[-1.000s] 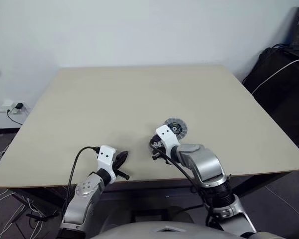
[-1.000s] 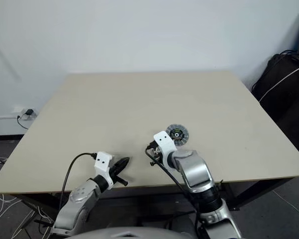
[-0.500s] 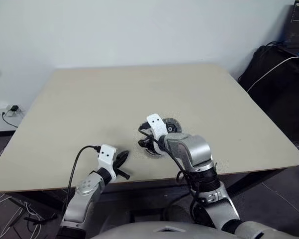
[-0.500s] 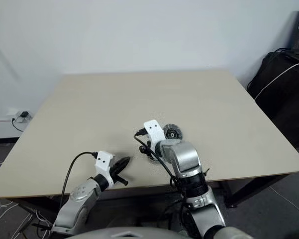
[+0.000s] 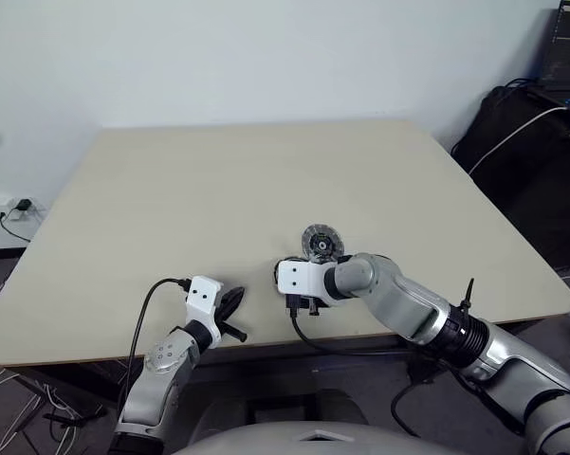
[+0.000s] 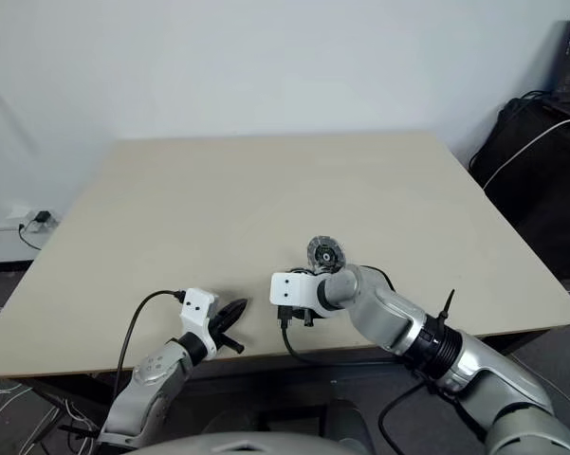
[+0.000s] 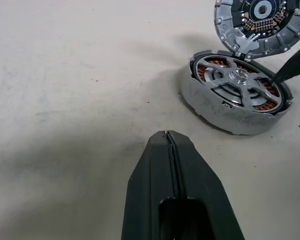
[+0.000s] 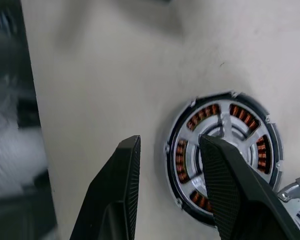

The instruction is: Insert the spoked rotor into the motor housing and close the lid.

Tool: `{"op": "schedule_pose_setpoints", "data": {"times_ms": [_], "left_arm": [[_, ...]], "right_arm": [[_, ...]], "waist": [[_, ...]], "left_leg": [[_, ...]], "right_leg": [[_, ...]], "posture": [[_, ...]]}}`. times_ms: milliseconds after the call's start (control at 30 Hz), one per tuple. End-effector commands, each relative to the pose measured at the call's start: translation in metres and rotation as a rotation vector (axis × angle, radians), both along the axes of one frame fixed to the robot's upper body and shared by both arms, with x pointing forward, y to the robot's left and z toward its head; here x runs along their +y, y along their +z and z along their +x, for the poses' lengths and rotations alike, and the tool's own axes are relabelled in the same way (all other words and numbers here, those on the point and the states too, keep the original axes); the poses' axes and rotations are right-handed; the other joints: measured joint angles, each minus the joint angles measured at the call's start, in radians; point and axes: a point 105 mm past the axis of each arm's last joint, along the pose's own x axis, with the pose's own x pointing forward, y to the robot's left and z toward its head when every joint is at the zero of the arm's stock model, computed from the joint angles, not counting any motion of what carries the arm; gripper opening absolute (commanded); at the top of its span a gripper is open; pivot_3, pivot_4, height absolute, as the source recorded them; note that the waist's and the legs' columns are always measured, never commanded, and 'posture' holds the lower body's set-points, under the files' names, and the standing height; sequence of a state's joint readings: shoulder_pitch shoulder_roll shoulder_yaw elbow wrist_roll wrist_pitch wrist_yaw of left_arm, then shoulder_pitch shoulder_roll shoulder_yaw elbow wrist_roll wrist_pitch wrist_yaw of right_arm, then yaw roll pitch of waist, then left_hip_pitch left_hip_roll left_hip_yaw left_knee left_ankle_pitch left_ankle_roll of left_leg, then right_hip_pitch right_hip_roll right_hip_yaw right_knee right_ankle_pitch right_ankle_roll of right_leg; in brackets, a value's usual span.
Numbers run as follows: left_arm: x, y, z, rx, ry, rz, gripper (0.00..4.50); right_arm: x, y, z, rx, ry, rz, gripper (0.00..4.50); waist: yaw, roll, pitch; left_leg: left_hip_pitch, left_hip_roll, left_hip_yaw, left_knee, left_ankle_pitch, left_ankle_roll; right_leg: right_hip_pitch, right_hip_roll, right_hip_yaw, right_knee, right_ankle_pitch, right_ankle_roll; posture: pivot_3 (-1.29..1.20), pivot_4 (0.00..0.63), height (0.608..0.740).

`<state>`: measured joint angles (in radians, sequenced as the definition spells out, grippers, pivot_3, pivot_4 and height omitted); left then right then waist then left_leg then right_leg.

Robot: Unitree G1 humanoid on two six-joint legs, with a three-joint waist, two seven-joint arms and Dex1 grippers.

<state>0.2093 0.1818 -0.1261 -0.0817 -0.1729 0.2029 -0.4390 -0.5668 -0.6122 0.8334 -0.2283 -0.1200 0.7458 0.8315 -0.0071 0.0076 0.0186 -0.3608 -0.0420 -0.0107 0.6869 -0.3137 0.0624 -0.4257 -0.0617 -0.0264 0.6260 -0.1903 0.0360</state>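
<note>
Next, my right gripper turns the motor housing by its rim (image 8: 169,166) to bring the lid round to my right gripper's side, because the open lid (image 5: 322,243) stands at the motor housing's far side.
The motor housing (image 7: 237,97) sits on the table near its front edge. The spoked rotor (image 7: 238,81) lies inside it, silver spokes over the copper windings. Just behind it, the ribbed, dark-centred lid (image 5: 321,243) looks tilted up. My right gripper (image 8: 169,142) points down over the housing (image 8: 222,155). It is open, with one finger above the rotor and the other outside the rim. My left gripper (image 7: 165,134) is shut on nothing. It hovers low over the table to the left of the housing (image 5: 235,301).
The beige table (image 5: 218,171) stretches far back and to both sides. Its front edge runs just under both grippers. Black bags and cables (image 5: 531,142) stand on the floor at the right. A wall socket (image 5: 9,204) is at the left.
The right wrist has rolled and the forearm has swung out to the right. Its jaws have opened over the housing. The left arm has not moved. The head camera has shifted slightly.
</note>
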Motion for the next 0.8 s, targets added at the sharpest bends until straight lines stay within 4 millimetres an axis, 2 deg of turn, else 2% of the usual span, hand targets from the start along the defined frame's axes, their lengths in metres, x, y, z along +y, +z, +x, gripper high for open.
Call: {"op": "schedule_pose_setpoints", "data": {"times_ms": [33,233,667,800], "left_arm": [[-0.001,0.014,0.005,-0.057,0.000,-0.012,0.00],[0.000,0.017,0.006,-0.065,0.003,-0.008,0.00],[0.000,0.018,0.005,-0.065,0.009,-0.008,0.00],[-0.001,0.018,0.005,-0.064,0.005,-0.009,0.00]], "right_arm": [[0.004,0.008,0.009,-0.050,0.033,0.000,1.97],[-0.002,-0.003,0.015,-0.027,0.016,-0.026,1.97],[-0.032,-0.018,0.016,0.003,0.002,-0.133,1.97],[-0.036,-0.019,0.015,0.007,-0.002,-0.141,1.18]], "waist": [[0.003,-0.001,0.000],[0.015,-0.001,0.000],[0.031,-0.001,0.000],[0.035,-0.002,0.000]], "left_leg": [[0.000,0.000,0.000,0.000,0.000,0.000],[0.000,0.000,-0.001,0.000,0.000,0.000],[0.000,0.000,-0.001,0.002,0.000,0.000],[0.000,0.000,-0.002,0.002,0.000,0.000]], "right_leg": [[0.000,-0.001,0.000,0.000,0.001,-0.002],[-0.001,-0.002,0.000,0.000,0.002,-0.004],[0.000,-0.004,-0.001,0.000,0.003,-0.003],[0.000,-0.004,-0.002,0.000,0.003,-0.003]], "posture": [[0.00,0.000,0.740],[0.00,0.000,0.740],[0.00,0.000,0.740],[0.00,0.000,0.740]]}}
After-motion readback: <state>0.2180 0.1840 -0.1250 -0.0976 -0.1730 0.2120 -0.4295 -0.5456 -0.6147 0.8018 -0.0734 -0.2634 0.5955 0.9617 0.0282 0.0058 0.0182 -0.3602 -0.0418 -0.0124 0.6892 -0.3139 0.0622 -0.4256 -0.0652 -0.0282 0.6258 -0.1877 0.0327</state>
